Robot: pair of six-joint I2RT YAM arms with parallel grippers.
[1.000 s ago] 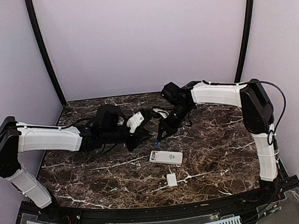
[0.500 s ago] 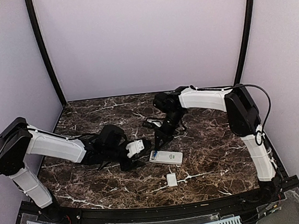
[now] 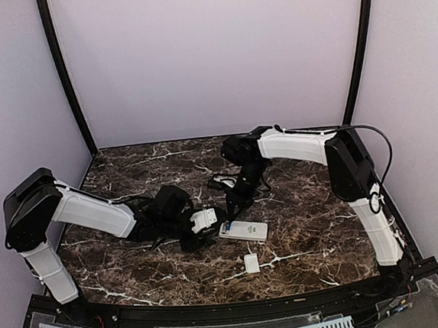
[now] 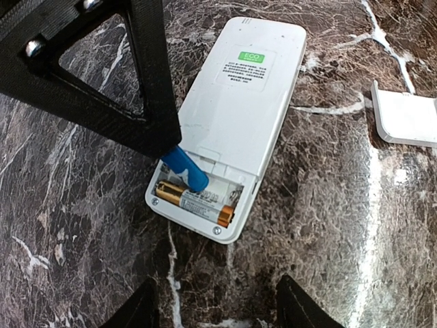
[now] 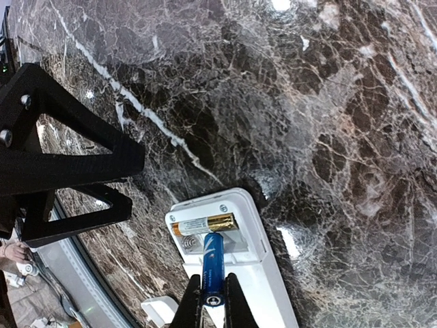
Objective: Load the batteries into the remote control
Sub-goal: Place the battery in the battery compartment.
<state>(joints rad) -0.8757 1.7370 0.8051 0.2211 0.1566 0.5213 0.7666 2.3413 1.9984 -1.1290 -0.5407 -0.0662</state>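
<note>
My right gripper is holding the blue battery [image 5: 214, 261] too steep for it to lie along the free slot [image 5: 234, 242], so next I open my fingers, lay the battery over the bay and grip it again.
The remote control [image 4: 239, 116] lies face down on the marble with its battery bay open at the near end. A pale tan and gold battery [image 4: 194, 201] lies flat in the bay's outer slot. My right gripper [image 5: 213, 301] is shut on the blue battery [image 5: 212, 270], whose tip points steeply into the free slot beside the gold battery [image 5: 203, 225]. My left gripper [image 4: 218, 311] stands open with nothing between its fingers, just short of the bay end of the remote [image 3: 242, 231]. In the top view the right gripper [image 3: 230, 207] hangs over that same end.
The small flat white cover [image 3: 251, 263] lies on the table in front of the remote, also seen as the cover [image 4: 406, 116] at the right edge of the left wrist view. The two arms' fingers stand close together at the remote's left end.
My left arm has swung forward and down to the remote's left end, and its gripper has opened. My right gripper has shifted left with the blue battery down to the bay.
</note>
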